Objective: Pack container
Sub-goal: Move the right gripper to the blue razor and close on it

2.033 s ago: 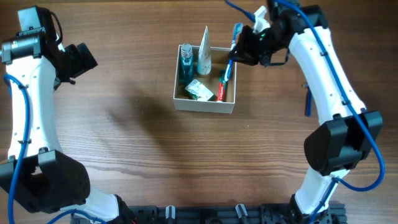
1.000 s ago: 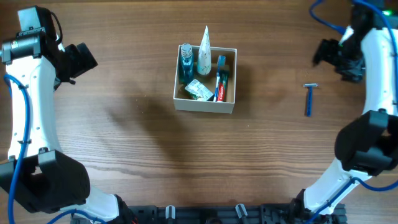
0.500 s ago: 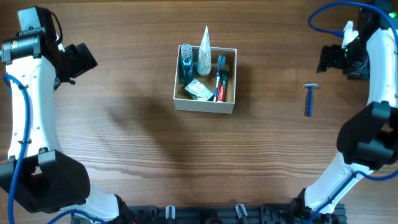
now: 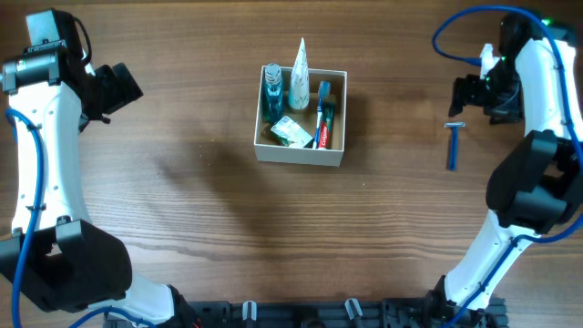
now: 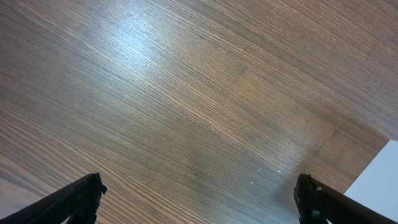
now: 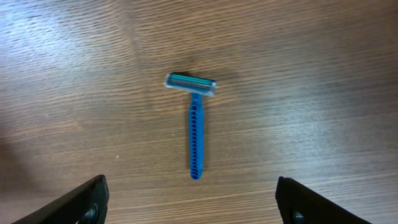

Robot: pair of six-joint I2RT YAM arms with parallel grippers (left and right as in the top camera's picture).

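My right gripper's open fingers have the blue razor's handle [image 6: 196,140] pointing straight between them. I go on lowering until they are on either side of the handle [image 4: 454,140] below the razor's head, then close them.
The container [image 4: 299,156], a square white-walled box, stands at the table's middle. In it are a blue bottle [image 4: 273,91], a white cone-shaped tube [image 4: 300,66], a blue toothbrush [image 4: 324,95], a red toothpaste tube [image 4: 319,126] and a green-white packet [image 4: 291,133]. A blue razor [image 4: 452,146] [image 6: 194,134] lies flat on the wood at the right, head away from me. My right gripper [image 4: 474,91] [image 6: 191,198] hovers open just beyond the razor's head, holding nothing. My left gripper [image 4: 123,87] [image 5: 198,191] hangs wide open over bare wood at the far left.
The wooden table [image 4: 200,210] carries only the box and the razor. A white corner [image 5: 380,180] shows at the lower right of the left wrist view; I cannot tell what it is. The arm bases stand at the near edge.
The toothbrush was let go into the box. My right arm swung away to the right and has now come down over the razor. The left arm has not moved.
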